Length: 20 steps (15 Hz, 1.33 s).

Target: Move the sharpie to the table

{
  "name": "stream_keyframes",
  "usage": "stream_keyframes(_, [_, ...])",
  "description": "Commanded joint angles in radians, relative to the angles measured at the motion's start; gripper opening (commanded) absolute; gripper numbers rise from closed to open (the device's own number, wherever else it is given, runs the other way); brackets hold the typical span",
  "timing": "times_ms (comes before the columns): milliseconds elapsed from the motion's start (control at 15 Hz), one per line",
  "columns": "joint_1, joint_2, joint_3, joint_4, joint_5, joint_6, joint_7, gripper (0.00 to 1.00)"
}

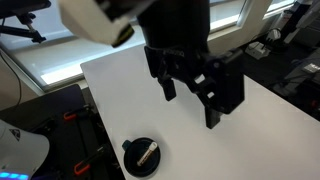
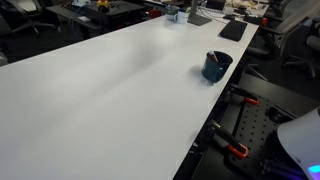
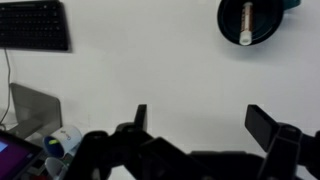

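The mug is away from my open gripper, which is above empty tabletop [image 3: 198, 112], so next I move the gripper over the mug and lower it toward the sharpie's light end [image 3: 246, 38].
The sharpie [image 1: 147, 152] lies inside the round dark teal mug near the table's front edge; in the wrist view the sharpie [image 3: 246, 20] shows as a thin tan pen with a light end in the mug [image 3: 228, 25] at the top right. In an exterior view the mug [image 2: 215, 67] stands near the table's edge; the sharpie's end shows at the rim. My gripper [image 1: 190, 105] hangs high above the white table [image 1: 140, 90], open and empty, well away from the mug. Its fingers [image 3: 200, 125] frame bare tabletop.
A black keyboard [image 3: 35, 25] lies at the wrist view's top left. A metal monitor stand [image 3: 30, 110] and a white and blue mug [image 3: 65, 140] sit at the lower left. Clamps [image 2: 235, 150] grip the table edge. Office desks and chairs stand beyond the table [image 2: 100, 90].
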Motion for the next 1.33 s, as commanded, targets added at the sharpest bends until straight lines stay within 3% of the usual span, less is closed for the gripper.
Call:
stream_keyframes(0, [-0.066,-0.002,0.029,-0.049,-0.176,0.143,0.105,1.00])
stream_keyframes(67, [-0.078,0.001,0.032,-0.052,-0.223,0.159,0.141,1.00])
stream_keyframes(133, [-0.044,0.004,0.009,-0.033,-0.156,0.113,0.086,1.00])
stream_keyframes(533, [-0.024,-0.004,0.010,-0.028,-0.133,0.100,0.068,1.00])
stream_keyframes(733, [0.002,0.014,0.051,-0.023,-0.130,0.090,0.091,1.00])
stream_keyframes(1067, [0.010,0.074,0.125,-0.055,-0.232,0.102,0.158,1.00])
stream_keyframes(1267, [0.018,0.136,0.124,-0.061,-0.269,0.076,0.187,1.00])
